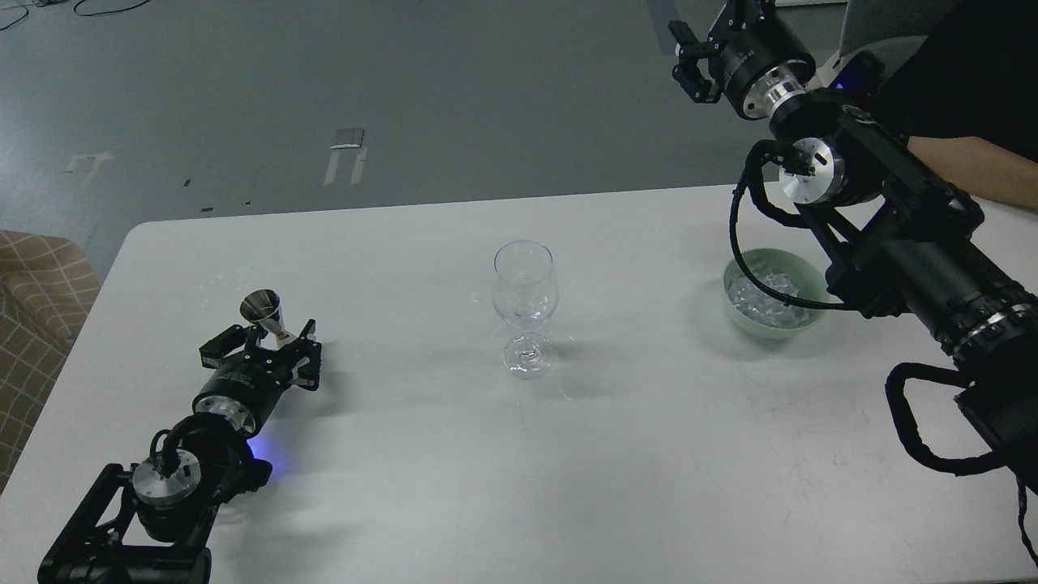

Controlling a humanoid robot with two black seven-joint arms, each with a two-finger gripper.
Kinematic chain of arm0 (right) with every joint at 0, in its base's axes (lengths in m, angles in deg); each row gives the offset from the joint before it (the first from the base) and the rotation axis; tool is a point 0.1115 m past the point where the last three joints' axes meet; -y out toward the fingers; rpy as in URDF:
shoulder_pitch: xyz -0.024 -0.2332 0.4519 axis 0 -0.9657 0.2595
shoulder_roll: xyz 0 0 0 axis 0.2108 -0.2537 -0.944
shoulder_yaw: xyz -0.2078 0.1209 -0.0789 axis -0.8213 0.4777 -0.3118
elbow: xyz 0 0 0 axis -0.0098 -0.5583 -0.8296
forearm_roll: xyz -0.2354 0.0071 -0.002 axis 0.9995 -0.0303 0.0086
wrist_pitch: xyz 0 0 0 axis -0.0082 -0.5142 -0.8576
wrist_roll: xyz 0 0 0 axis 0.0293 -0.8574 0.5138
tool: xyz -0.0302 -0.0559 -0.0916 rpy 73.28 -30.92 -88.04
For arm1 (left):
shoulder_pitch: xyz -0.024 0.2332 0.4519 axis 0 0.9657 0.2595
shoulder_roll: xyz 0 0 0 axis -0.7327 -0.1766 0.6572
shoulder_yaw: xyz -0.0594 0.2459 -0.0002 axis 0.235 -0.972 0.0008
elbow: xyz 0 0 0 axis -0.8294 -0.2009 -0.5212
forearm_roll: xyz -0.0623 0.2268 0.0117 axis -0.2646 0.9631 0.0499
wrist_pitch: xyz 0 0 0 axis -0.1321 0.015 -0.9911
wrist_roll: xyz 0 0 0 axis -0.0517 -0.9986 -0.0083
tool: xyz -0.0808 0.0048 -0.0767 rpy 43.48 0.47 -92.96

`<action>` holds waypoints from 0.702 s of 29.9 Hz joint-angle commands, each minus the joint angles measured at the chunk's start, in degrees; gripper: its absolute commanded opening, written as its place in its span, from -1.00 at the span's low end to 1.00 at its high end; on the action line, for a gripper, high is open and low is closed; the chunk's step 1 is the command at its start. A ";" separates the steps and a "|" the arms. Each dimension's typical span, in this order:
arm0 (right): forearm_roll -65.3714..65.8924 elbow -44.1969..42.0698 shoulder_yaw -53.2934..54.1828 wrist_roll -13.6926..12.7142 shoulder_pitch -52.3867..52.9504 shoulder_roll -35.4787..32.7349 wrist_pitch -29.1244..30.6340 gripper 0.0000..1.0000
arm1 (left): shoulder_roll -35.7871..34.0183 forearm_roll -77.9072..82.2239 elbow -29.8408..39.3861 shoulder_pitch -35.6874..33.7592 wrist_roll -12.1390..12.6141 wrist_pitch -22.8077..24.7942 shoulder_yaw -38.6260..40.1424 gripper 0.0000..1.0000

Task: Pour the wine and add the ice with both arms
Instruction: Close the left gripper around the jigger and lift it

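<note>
The small metal jigger [264, 313] stands between the left gripper's open fingers, so it will be held with its opening up when the left gripper closes and lifts it.
A clear wine glass [525, 294] stands upright mid-table; any wine in it is too faint to make out. A small metal jigger [263, 310] stands at the left. My left gripper [269, 332] lies low on the table, open, with a finger on each side of the jigger's lower part. A pale green bowl [750, 324] at the right holds clear ice chunks [762, 296]. My right gripper [691, 61] is raised high beyond the table's far edge, open and empty, well above and behind the bowl. My right arm hides part of the bowl.
The white table [454, 454] ends at a far edge near the upper middle, with grey floor beyond. A person's forearm [973, 166] reaches in at the upper right. A checked seat [36, 292] stands beside the table's left edge.
</note>
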 commanded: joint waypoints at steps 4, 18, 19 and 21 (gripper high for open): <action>0.00 -0.01 -0.09 0.00 0.00 0.00 0.04 1.00 | 0.05 0.00 -1.05 -0.71 0.00 0.30 -0.01 0.05; 0.00 -0.01 -0.09 0.00 0.00 0.00 -0.04 1.00 | 0.05 0.00 -2.28 -1.59 0.00 2.76 0.08 -0.16; 0.00 -0.01 -0.09 0.00 0.00 0.00 -0.05 1.00 | 0.05 0.00 -2.28 -1.59 0.00 2.76 0.08 -0.17; 0.00 -0.01 -0.09 0.00 0.00 0.09 0.04 1.00 | 0.05 0.00 -2.28 -1.59 0.00 2.85 0.08 -0.23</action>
